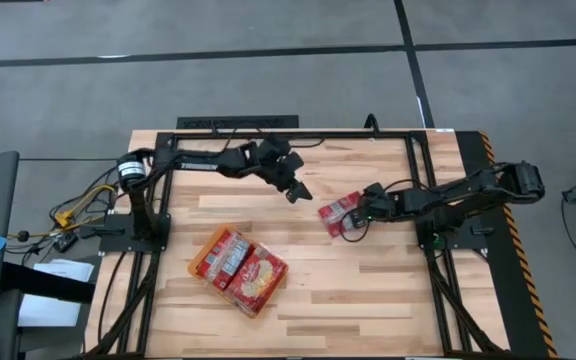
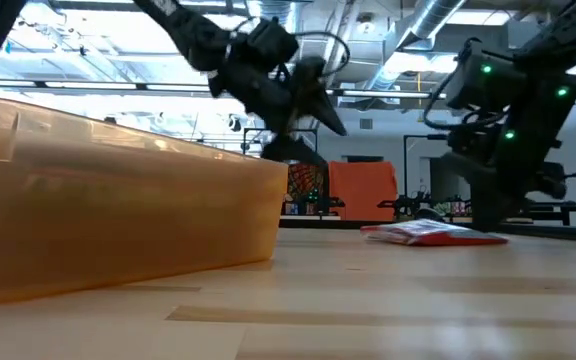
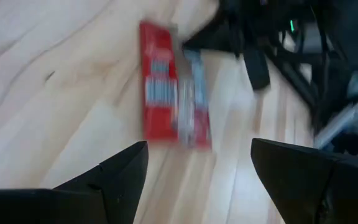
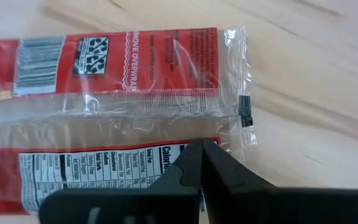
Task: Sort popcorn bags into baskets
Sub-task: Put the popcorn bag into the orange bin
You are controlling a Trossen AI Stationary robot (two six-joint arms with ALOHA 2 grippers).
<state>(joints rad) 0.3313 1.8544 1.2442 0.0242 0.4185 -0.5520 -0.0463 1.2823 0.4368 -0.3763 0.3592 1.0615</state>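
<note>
The popcorn bag (image 1: pixel 340 214) will fold inward and bunch up narrow at my left gripper when I lift it, because a pale wrapper strip (image 3: pixel 186 104) runs between the bag's red panels.
One red popcorn bag (image 1: pixel 340 212) lies flat on the table right of centre, its label side up; it also shows in the low view (image 2: pixel 433 232), the left wrist view (image 3: pixel 169 93) and the right wrist view (image 4: pixel 117 81). My right gripper (image 1: pixel 356 218) is shut, its tips (image 4: pixel 202 146) over the bag's nutrition-label end. My left gripper (image 1: pixel 296 188) is open and empty (image 3: pixel 197 155), held above the table to the bag's left. The orange basket (image 2: pixel 118 210) stands near the front, left of centre, with two bags (image 1: pixel 223 255) (image 1: pixel 258 278) lying in it. My right gripper comes at the bag from the table's right side, slanting down, with its shut fingertips (image 4: pixel 191 158) over the nutrition-label panel (image 4: pixel 135 165) near the bag's sealed end. I cannot tell whether the tips touch the wrapper. The bag lies flat on the table.
The basket's rim (image 1: pixel 194 268) lies slantwise on the wood. Black frame rails (image 1: pixel 420 200) run along the table's left, right and far sides. Bare wood lies between the basket and the loose bag.
</note>
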